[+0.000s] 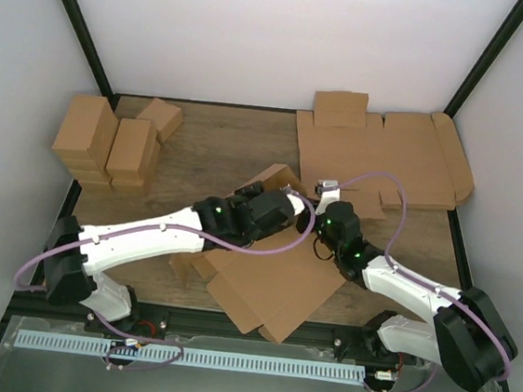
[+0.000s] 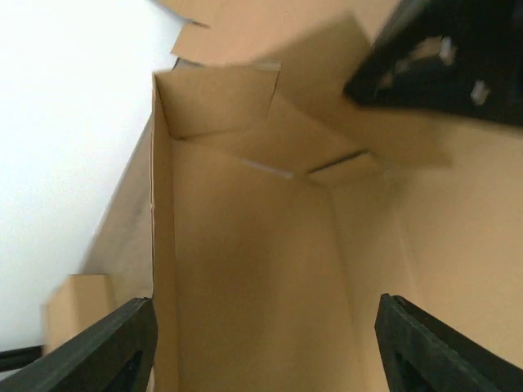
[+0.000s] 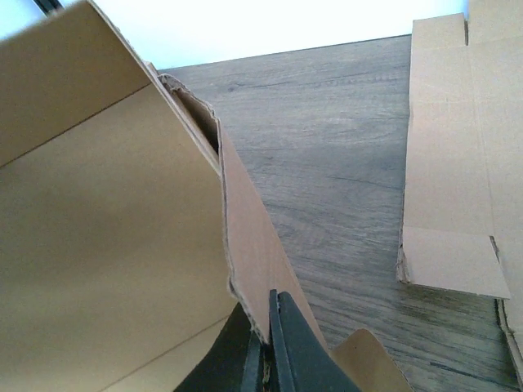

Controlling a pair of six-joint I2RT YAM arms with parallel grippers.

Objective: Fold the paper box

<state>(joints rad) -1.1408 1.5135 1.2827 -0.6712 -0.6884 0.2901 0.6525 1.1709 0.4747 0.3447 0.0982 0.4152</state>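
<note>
My left gripper crowds the inside of the raised wall beside the upright flap [image 3: 255, 237], so it should back out and brace the wall's outer side [image 1: 269, 173].
The paper box [image 1: 275, 286] is a brown cardboard piece lying partly folded in the middle of the table, with its far part raised between both arms. My left gripper [image 1: 288, 206] reaches into that raised part. In the left wrist view its fingers [image 2: 106, 351] stand wide apart over the inner wall of the paper box [image 2: 261, 245], gripping nothing. My right gripper [image 1: 323, 188] is shut on the edge of an upright flap. The right wrist view shows the right gripper [image 3: 268, 347] pinching the thin edge of that flap of the paper box [image 3: 106, 245].
Flat brown cardboard sheets [image 1: 378, 157] lie stacked at the back right, their edge near my right gripper [image 3: 458, 163]. Several small folded cartons [image 1: 108, 142] stand at the back left. A dark blurred part of the right arm [image 2: 449, 57] shows above the box.
</note>
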